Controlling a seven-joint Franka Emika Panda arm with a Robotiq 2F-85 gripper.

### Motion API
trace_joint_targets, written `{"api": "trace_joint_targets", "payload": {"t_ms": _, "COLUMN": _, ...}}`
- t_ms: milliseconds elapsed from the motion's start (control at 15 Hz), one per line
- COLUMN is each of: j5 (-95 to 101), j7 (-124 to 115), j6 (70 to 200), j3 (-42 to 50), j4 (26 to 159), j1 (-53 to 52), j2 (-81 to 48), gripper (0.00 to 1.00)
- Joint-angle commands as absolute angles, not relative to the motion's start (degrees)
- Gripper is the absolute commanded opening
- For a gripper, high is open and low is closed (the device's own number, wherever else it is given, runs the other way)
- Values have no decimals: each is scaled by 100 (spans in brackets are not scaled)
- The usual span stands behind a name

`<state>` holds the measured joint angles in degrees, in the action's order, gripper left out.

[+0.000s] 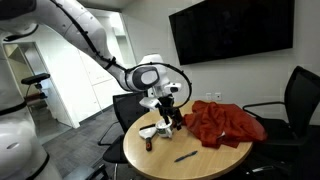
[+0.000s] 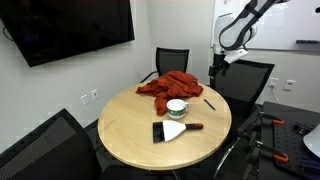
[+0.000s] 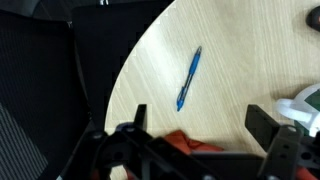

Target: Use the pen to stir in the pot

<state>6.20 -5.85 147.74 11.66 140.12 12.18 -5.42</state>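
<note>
My open fingers are lined up with the pen's narrow width [image 3: 190,77]. My gripper should keep going down until they are on both sides of the pen's end nearer the red cloth [image 3: 181,103], then close.
The pen [image 3: 189,78] is thin and blue and lies flat on the round wooden table, apart from everything else. It also shows in both exterior views [image 1: 185,156] [image 2: 209,102]. The small whitish pot [image 2: 177,107] stands near the table's middle, next to the red cloth; in the wrist view only its edge [image 3: 302,104] shows at the right. My gripper [image 3: 200,118] is open and empty. It hangs above the table [image 1: 167,113] [image 2: 216,72], well above the pen, holding nothing.
A crumpled red cloth [image 2: 170,84] [image 1: 226,124] covers the table's far part. A white brush with a black-and-red handle [image 2: 170,130] lies near the pot. Black office chairs [image 2: 170,62] ring the table.
</note>
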Motion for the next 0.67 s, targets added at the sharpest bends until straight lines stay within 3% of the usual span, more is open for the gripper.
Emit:
{"api": "trace_joint_targets", "payload": {"t_ms": 0, "j5": 71, "j7": -369, "j6": 15604, "j3": 1102, "j4": 13897, "j1": 1227, "j2": -1249, "gripper": 100}}
{"api": "trace_joint_targets", "payload": {"t_ms": 600, "j5": -786, "j7": -330, "j6": 16512, "j3": 780, "j4": 13006, "j1": 1341, "j2": -3062, "gripper": 100}}
